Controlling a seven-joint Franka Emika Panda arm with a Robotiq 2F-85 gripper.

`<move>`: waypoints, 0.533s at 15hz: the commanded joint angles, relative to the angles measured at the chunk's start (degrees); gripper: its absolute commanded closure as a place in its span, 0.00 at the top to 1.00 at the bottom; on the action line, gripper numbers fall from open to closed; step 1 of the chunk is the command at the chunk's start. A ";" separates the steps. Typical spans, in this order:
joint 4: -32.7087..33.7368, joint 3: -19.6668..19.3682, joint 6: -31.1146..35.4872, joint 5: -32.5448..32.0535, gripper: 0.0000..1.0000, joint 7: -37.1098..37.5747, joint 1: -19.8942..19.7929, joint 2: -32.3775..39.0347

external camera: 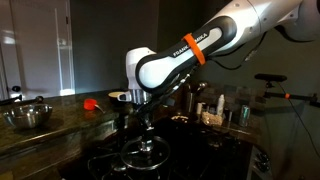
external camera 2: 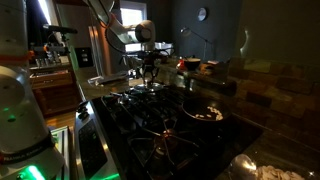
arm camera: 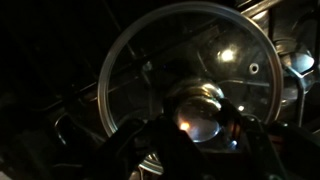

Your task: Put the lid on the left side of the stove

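Note:
The lid point(external camera: 146, 153) is hanging level from its knob next to clear grates point(external camera: 110, 158). My gripper keeps bringing the lid toward the steel bowl's side until it lies flat.
The lid point(arm camera: 185, 75) is round glass with a shiny rim and a silvery central knob point(arm camera: 200, 108). It fills the wrist view and lies over dark burner grates. My gripper point(arm camera: 198, 132) has a finger on each side of the knob and looks shut on it. In both exterior views my gripper point(external camera: 145, 125) point(external camera 2: 150, 72) points straight down over the lid point(external camera: 146, 152) point(external camera 2: 150, 88), which is low over the black stove point(external camera: 205, 150) point(external camera 2: 150, 135). I cannot tell whether the lid rests on the grate or hangs just above it.
A deep steel bowl point(external camera: 28, 115) and a small red object point(external camera: 90, 102) sit on the counter beside the stove. Bottles and jars point(external camera: 215, 108) stand behind it. A pan with food point(external camera 2: 205, 110) sits on another burner. The room is dark.

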 commanded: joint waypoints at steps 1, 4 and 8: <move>2.42 0.70 3.75 -2.05 0.24 1.55 0.61 0.69; 4.33 1.04 5.88 0.44 0.24 -0.36 -0.09 2.64; 7.53 1.20 5.33 3.52 0.24 -3.09 -1.42 6.13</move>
